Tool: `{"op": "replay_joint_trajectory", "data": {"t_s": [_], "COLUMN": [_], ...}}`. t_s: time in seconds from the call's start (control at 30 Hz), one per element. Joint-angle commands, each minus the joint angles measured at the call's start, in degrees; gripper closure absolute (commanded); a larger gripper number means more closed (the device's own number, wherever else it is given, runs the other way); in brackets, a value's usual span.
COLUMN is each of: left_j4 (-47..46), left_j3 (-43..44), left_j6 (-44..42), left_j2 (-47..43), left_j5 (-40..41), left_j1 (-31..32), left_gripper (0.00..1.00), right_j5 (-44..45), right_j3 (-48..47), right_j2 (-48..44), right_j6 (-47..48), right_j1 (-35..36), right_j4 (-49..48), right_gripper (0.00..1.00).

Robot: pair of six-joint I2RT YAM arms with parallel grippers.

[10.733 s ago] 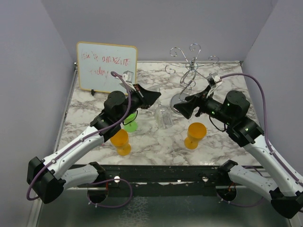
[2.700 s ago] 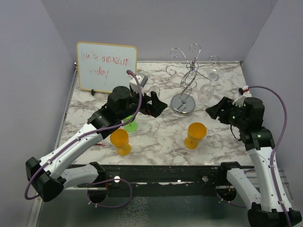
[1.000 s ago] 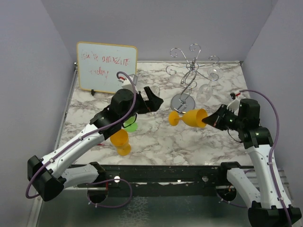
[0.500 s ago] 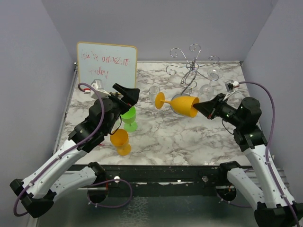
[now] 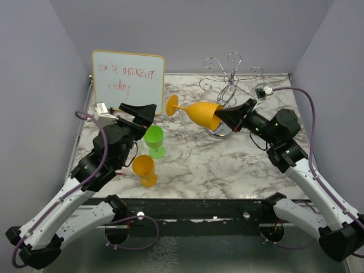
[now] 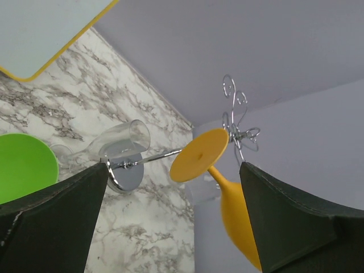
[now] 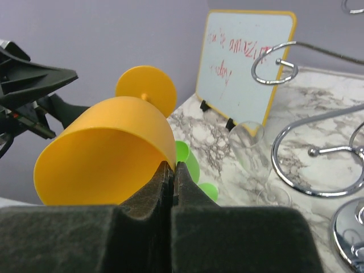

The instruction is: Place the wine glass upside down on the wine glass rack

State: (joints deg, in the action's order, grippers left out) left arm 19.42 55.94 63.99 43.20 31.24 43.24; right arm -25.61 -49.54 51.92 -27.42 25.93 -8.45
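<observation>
My left gripper is open with the orange foot (image 5: 172, 105) pointing at its fingers, so I should carry on past the foot and close on the stem (image 5: 181, 107) behind it.
An orange wine glass (image 5: 200, 112) hangs on its side in the air, foot pointing left, in front of the wine glass rack (image 5: 230, 84). My right gripper (image 5: 219, 118) is shut on the rim of its bowl (image 7: 108, 151), one finger inside and one outside. The rack's curled arms (image 7: 318, 152) and chrome base (image 7: 350, 233) lie just right of the glass. My left gripper (image 5: 142, 110) stands open and empty to the left, above the green glass. In the left wrist view the orange foot (image 6: 199, 154) floats beyond that open gripper (image 6: 173, 166).
A green glass (image 5: 153, 139) and a second orange glass (image 5: 145, 169) stand at the left front. A clear glass (image 7: 253, 147) stands upright near the rack's base. A whiteboard (image 5: 128, 81) leans at the back left. Walls enclose the marble table (image 5: 227, 165).
My right gripper has carried the orange glass up and leftward, toward the back by the rack. The left arm has drawn back to the left, now open.
</observation>
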Motion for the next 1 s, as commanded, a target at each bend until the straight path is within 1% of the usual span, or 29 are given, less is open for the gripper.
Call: {"op": "replay_joint_trajectory", "data": {"t_s": [0.0,0.17,0.33,0.5,0.63,0.7,0.77,0.87,0.9,0.97], "left_j4": [0.1,-1.6,-10.3,-12.6,-18.2,-21.3,-23.4,-21.6,-22.0,-24.7], "left_j3": [-1.2,-1.0,-2.1,0.7,-0.5,0.0,2.0,6.0,6.3,5.2], "left_j6": [3.6,6.0,5.3,5.2,7.5,6.9,4.2,0.8,0.7,1.2], "left_j2": [-3.4,-4.8,-4.3,-1.2,0.9,2.6,4.5,6.7,6.8,6.5], "left_j5": [4.3,0.9,-3.7,-5.8,-8.3,-9.5,-9.7,-7.8,-7.2,-6.0], "left_j1": [0.1,0.1,0.1,0.1,0.1,0.1,0.1,0.1,0.1,0.1], "left_gripper": [0.01,0.01,0.01,0.01,0.01,0.01,0.01,0.03,0.04,0.1], "right_j5": [5.0,8.5,11.3,12.1,13.9,15.1,16.2,18.0,18.5,19.4], "right_j3": [-2.1,-1.9,-2.8,-3.0,-2.6,-2.4,-2.5,-2.0,-1.7,-0.8], "right_j2": [2.6,4.8,6.8,7.7,8.1,8.4,8.7,9.0,9.0,8.9], "right_j6": [-0.5,-0.3,-0.6,-2.4,-2.9,-2.7,-2.8,-3.3,-3.3,-3.4], "right_j1": [1.6,5.1,8.3,10.1,11.8,13.0,14.3,16.1,16.6,17.2], "right_j4": [-9.5,-15.2,-19.4,-23.9,-26.3,-27.2,-27.6,-28.4,-28.7,-29.4], "right_gripper": [0.99,0.99,0.99,0.99,0.99,0.99,0.99,0.99,0.99,0.99]}}
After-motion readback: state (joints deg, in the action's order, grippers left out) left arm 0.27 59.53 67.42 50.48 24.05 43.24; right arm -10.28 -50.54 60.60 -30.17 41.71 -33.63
